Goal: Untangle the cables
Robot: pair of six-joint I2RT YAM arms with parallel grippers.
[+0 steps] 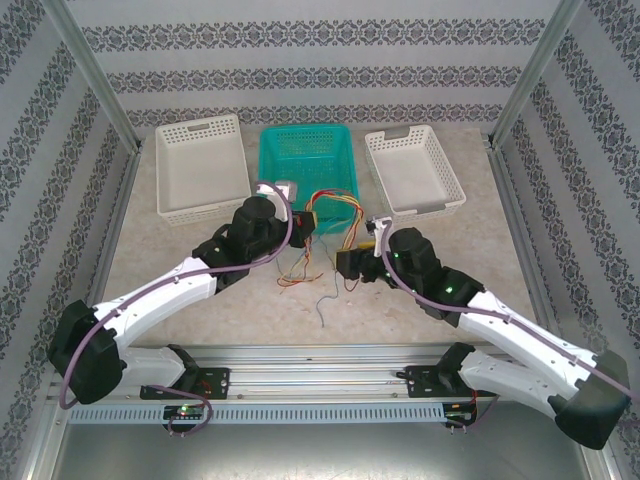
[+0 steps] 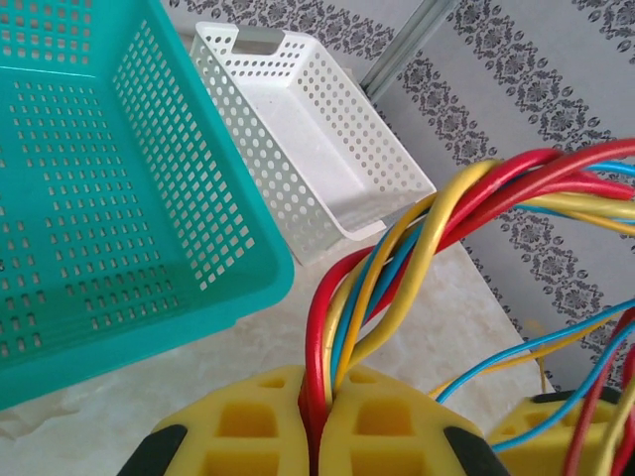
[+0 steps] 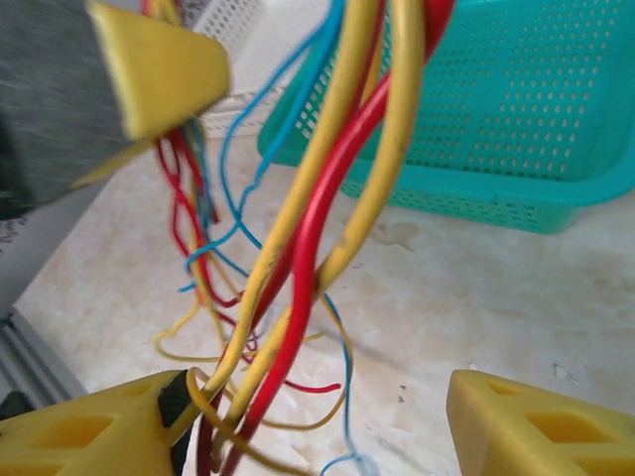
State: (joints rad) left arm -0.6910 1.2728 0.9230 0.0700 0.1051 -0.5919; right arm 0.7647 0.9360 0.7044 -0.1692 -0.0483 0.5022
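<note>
The cables' twisted bunch [image 1: 335, 194] hangs in a loose arch across the robot's grippers, which are close together, so the left gripper should keep holding on while the right gripper pulls the cables' hanging side [image 1: 353, 228] away.
The cables [image 1: 330, 213] are a twisted bunch of thin red, yellow and blue wires, strung in the air between my two grippers in front of the teal basket. Their loose ends [image 1: 303, 276] trail onto the table. My left gripper [image 1: 300, 228] is shut on the bunch; in the left wrist view the cables [image 2: 397, 268] rise out of the closed yellow fingers [image 2: 248, 426]. My right gripper [image 3: 317, 431] stands open. The cables [image 3: 317, 228] run down past its left finger [image 3: 89, 436], and its right finger [image 3: 536, 426] is well apart from them.
A teal basket [image 1: 265, 160] sits at the back centre, with a white basket [image 1: 200, 212] to its left and another white basket [image 1: 440, 205] to its right. Metal frame posts and patterned walls enclose the table.
</note>
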